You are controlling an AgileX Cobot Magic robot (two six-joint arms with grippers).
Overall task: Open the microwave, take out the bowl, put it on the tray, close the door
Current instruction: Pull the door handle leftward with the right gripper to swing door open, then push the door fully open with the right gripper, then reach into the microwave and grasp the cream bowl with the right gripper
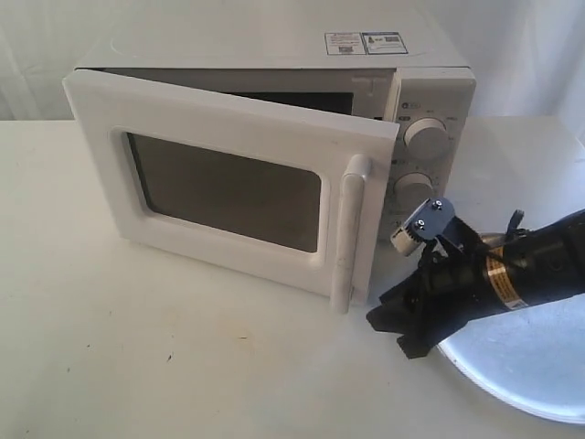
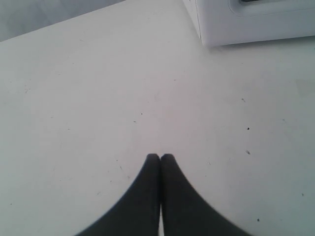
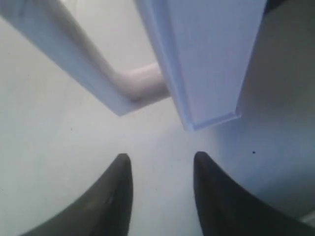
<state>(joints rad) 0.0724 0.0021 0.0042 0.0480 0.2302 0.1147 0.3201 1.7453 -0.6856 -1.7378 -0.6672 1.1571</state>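
Observation:
Next, I bring my right gripper back behind the door's free edge (image 1: 382, 215) and swing the door wide before I reach in, because the partly open door covers most of the microwave's opening (image 1: 315, 100).
The white microwave (image 1: 274, 46) stands at the back with its door (image 1: 219, 137) swung partly open, the bar handle (image 1: 352, 233) at its free edge. My right gripper (image 1: 388, 320) sits low just right of the handle, open and empty. The right wrist view shows the handle (image 3: 74, 54) and the door's edge (image 3: 206, 54) just ahead of the gripper (image 3: 161, 160). My left gripper (image 2: 160, 157) is shut on nothing, over bare table, with a door corner (image 2: 251, 22) beyond it. The silver tray (image 1: 530, 366) lies at the front right, partly under the right arm. The bowl is hidden.
Two round dials (image 1: 425, 137) sit on the microwave's right panel, behind the right arm. The white table (image 1: 137, 347) stretches bare to the front left. A pale curtain hangs behind the microwave.

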